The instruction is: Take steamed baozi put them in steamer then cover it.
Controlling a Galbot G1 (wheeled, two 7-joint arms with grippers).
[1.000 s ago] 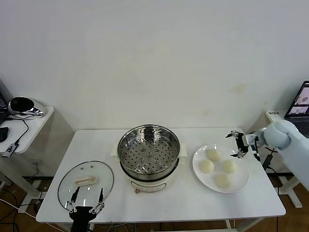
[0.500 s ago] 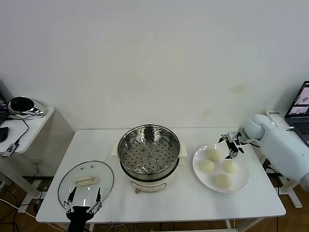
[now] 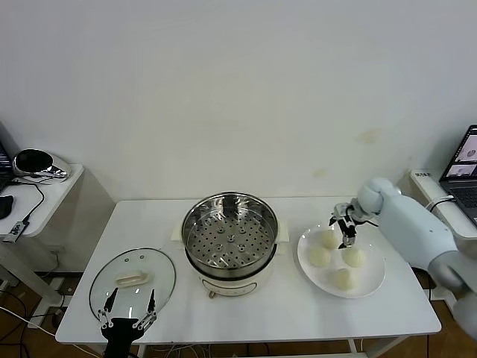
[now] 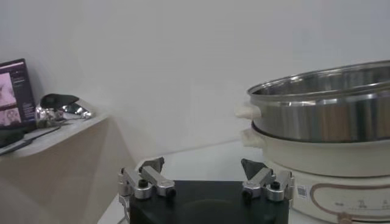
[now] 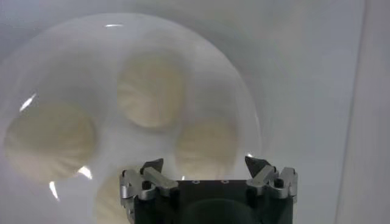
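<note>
My gripper will lift the far baozi [image 3: 330,239], which should come away at once and leave the others lying, since white plate shows [image 5: 162,148] between the rounded baozi.
The steamer [image 3: 229,239] stands open at the table's middle, its perforated tray bare; its steel wall also shows in the left wrist view [image 4: 323,119]. Four cream-white baozi lie on a white plate [image 3: 375,277] to its right: [image 3: 329,239], [image 3: 319,256], [image 3: 355,256], [image 3: 343,279]. My right gripper [image 3: 343,227] is open and empty, hovering over the plate's far side above the baozi. In the right wrist view it [image 5: 204,164] hangs above one baozi [image 5: 206,145], with others beside it [image 5: 151,88]. The glass cover [image 3: 112,287] lies flat at the table's front left. My left gripper [image 3: 128,312] is open at the cover's near edge, also seen in the left wrist view [image 4: 203,165].
A side table with a shiny dark object [image 3: 41,165] stands at the far left. A laptop [image 3: 463,160] sits on a stand at the far right. The table's front edge runs just below the cover and plate.
My right arm has swung left, from beyond the plate's right edge to over the plate's far side. The left gripper has hardly moved.
</note>
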